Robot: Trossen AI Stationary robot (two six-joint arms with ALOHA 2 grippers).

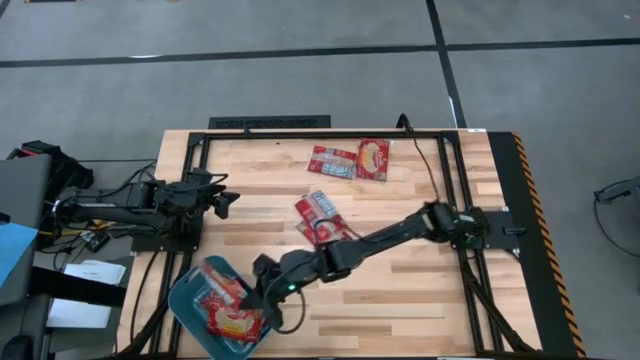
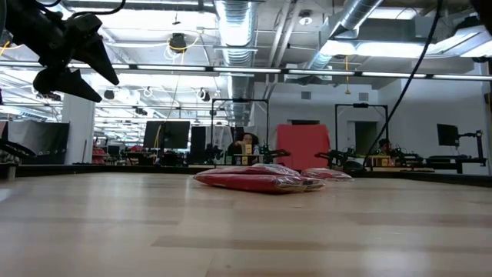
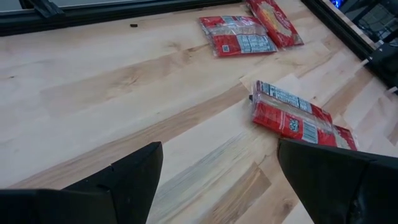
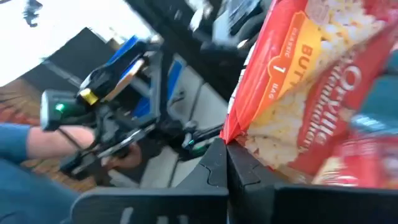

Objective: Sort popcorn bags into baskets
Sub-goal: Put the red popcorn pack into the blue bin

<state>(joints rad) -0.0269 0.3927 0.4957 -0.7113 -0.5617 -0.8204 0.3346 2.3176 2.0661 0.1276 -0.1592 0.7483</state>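
My right gripper goes on lowering the red and cream bag [image 1: 221,280] toward the bags inside [image 1: 234,320] before it lets go there, because the red and cream bag is hanging within the teal bin's rim.
The teal bin [image 1: 188,302] stands at the table's near left corner with red popcorn bags [image 1: 212,285] in it. My right gripper [image 1: 258,298] reaches over the bin's right side and is shut on one red and cream bag [image 4: 292,93]. Two bags [image 1: 320,215] lie stacked mid-table; they also show in the left wrist view [image 3: 292,115]. Two more bags [image 1: 350,160] lie flat near the far edge. My left gripper [image 1: 225,200] hovers open and empty above the table's left side. My right gripper pinches a corner of the bag [image 4: 229,138] between its two shut fingers, only at their free ends. In the high view the bag [image 1: 238,322] lies over the other bags in the bin; whether it rests on them I cannot tell.
A black frame [image 1: 270,122] runs along the table's far edge and rails [image 1: 450,180] down its right side. Bare wood lies between the bin and the mid-table bags. Beyond the table's edge, a person's hand [image 4: 74,146] holds a device.
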